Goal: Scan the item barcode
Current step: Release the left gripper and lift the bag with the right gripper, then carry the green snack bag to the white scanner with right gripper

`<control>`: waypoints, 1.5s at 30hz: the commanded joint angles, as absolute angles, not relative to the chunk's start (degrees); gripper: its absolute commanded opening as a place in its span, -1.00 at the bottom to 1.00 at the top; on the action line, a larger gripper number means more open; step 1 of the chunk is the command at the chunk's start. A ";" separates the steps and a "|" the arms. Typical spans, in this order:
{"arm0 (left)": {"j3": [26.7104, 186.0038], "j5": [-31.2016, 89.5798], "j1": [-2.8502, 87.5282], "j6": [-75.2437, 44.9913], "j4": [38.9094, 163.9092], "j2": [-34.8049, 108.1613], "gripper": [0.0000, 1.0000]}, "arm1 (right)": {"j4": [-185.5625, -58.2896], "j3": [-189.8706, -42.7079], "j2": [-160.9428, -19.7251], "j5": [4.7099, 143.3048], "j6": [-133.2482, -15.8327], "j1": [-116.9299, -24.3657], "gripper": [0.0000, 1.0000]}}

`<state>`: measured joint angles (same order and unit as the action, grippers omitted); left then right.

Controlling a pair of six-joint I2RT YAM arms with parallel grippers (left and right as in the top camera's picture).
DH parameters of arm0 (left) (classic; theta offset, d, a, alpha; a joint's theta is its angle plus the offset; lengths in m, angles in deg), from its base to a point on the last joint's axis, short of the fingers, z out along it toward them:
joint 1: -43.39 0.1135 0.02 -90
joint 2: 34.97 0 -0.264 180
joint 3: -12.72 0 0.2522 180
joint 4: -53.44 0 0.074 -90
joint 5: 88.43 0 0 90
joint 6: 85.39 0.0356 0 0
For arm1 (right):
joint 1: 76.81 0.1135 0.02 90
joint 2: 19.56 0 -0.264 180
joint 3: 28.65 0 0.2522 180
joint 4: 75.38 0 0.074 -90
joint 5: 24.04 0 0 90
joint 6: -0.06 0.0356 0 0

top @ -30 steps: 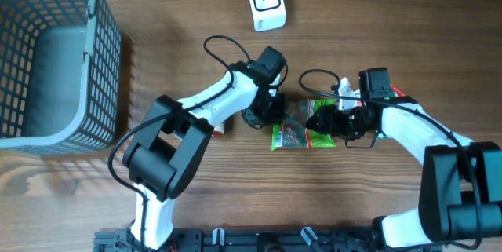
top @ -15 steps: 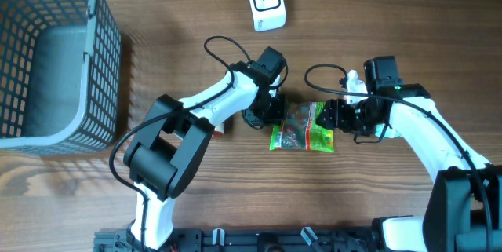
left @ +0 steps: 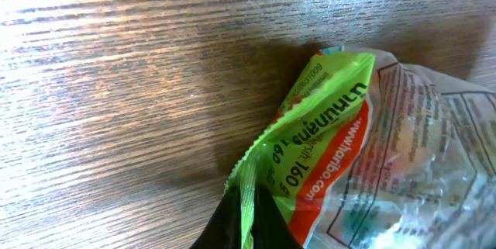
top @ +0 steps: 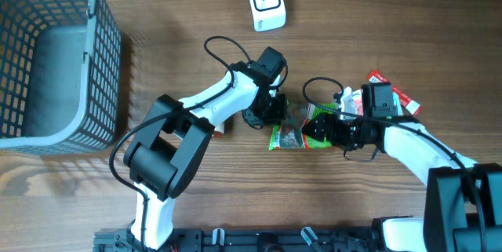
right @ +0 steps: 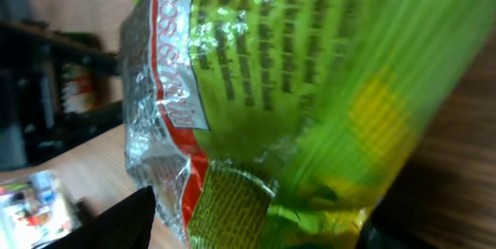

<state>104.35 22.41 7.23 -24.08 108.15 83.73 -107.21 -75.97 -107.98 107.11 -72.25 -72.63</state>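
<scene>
My left gripper is pinching the packet's green seam [top: 274, 137], and my right gripper's fingers are around the packet's other end. My right gripper should therefore take the packet over to the white scanner [top: 267, 2].
The item, a green and orange snack packet [top: 294, 132], lies on the wooden table between both arms. My left gripper [top: 274, 113] is shut on its left sealed edge; in the left wrist view the dark fingertips [left: 267, 229] pinch the green seam of the packet [left: 349, 140]. My right gripper [top: 316, 129] is at the packet's right end, open. In the right wrist view the packet [right: 294, 86] fills the frame, blurred, with one finger [right: 124, 219] on each side of it. I cannot make out a barcode. The white scanner [top: 265, 2] stands at the back.
A grey wire basket [top: 47, 56] fills the far left. A red packet [top: 396, 95] lies behind my right arm. A small item [top: 222, 127] peeks out beside my left arm's elbow. Cables loop above both wrists.
My right gripper has opened wider, pulled back to the right, then come forward and left onto the packet's right end. The red packet has come into view. The left gripper has not moved.
</scene>
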 commanded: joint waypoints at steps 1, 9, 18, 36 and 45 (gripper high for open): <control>103.73 21.69 6.85 -25.93 108.50 86.24 -0.92 | -100.17 -71.93 -108.64 114.32 -66.93 -72.17 0.50; 103.73 24.51 6.09 -25.91 108.48 86.24 -0.92 | -90.73 -70.42 -108.66 111.83 -62.72 -68.69 0.53; 103.73 24.47 3.64 -25.89 107.45 86.24 -0.92 | -87.18 -70.42 -108.66 107.96 -58.69 -61.87 -0.38; 103.71 7.42 34.61 -18.11 115.78 58.79 0.06 | -122.37 -99.82 -107.07 99.70 -88.81 -63.49 -0.91; 103.71 6.59 36.86 -18.11 115.69 58.79 1.00 | -138.64 -140.67 -113.23 78.94 -100.53 -62.51 -0.92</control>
<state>103.82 7.33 36.75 -18.55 115.74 58.50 -136.12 -128.78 -108.95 81.95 -95.96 -62.97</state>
